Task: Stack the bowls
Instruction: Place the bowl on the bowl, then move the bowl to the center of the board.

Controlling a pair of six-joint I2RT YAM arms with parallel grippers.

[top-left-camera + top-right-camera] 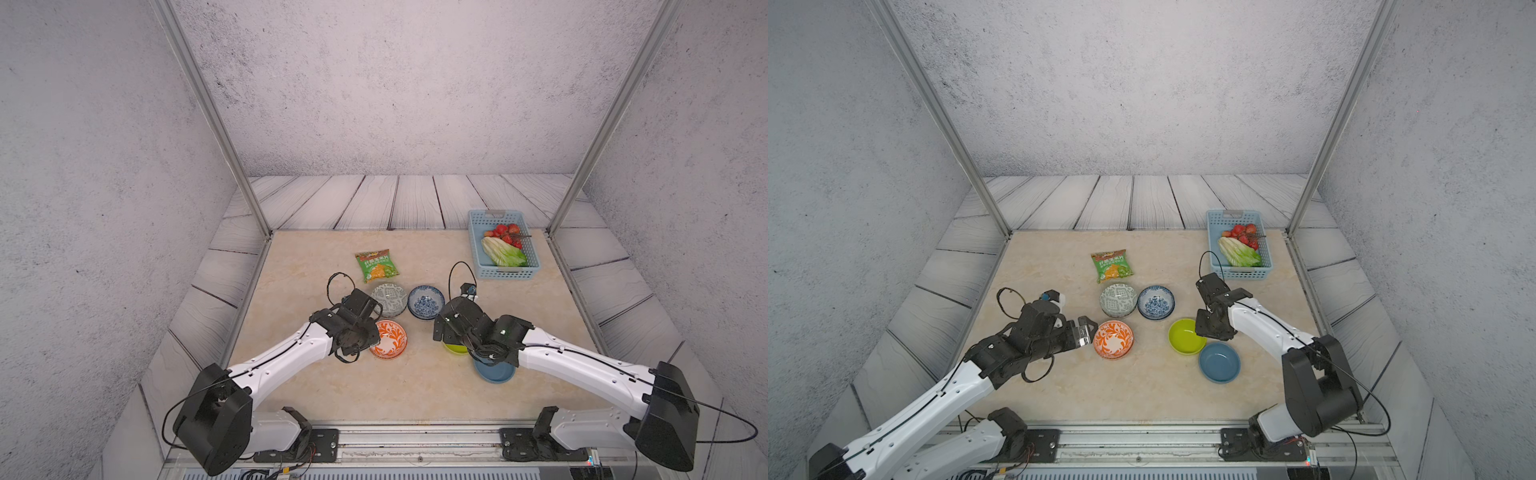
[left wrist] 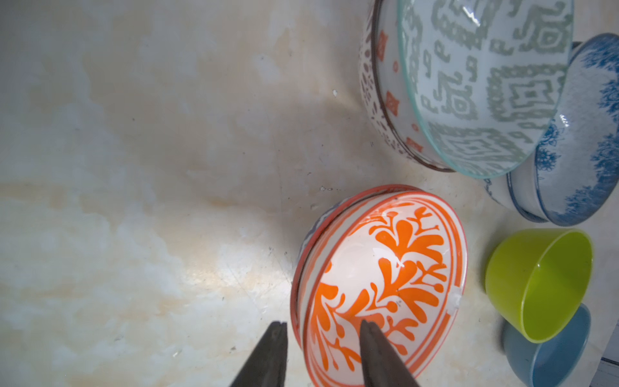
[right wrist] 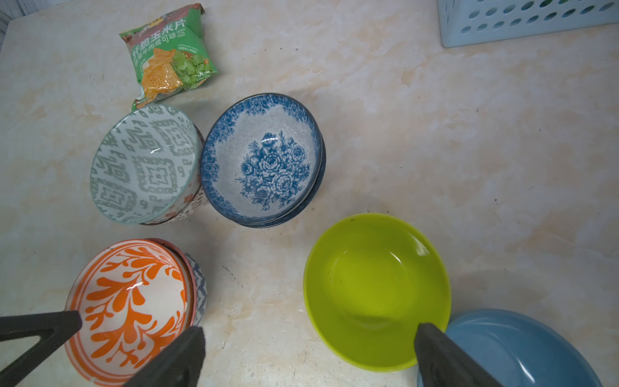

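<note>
The robot's right gripper should first move the green bowl away to the space (image 1: 1153,340) beside the orange-white bowls, because the green bowl is touching the plain blue bowl.
An orange-white bowl sits nested in a zigzag-patterned bowl at the front left. My left gripper (image 2: 322,323) is open astride their rim, one finger inside the top bowl (image 2: 395,268) and one outside, with a gap showing. Behind them, a grey geometric bowl (image 1: 1118,300) rests in a lattice-patterned bowl (image 2: 375,100), beside two nested blue floral bowls (image 1: 1155,302). A lime-green bowl (image 1: 1187,336) touches a plain blue bowl (image 1: 1219,361) at the front right. My right gripper (image 3: 310,330) is wide open and holds nothing, with one fingertip over the green bowl's rim (image 3: 368,284).
A green snack bag (image 1: 1112,266) lies just behind the grey bowl. A light-blue perforated basket (image 1: 1212,237) with lettuce and red fruit stands at the back right. Metal frame posts rise at the table's two back corners.
</note>
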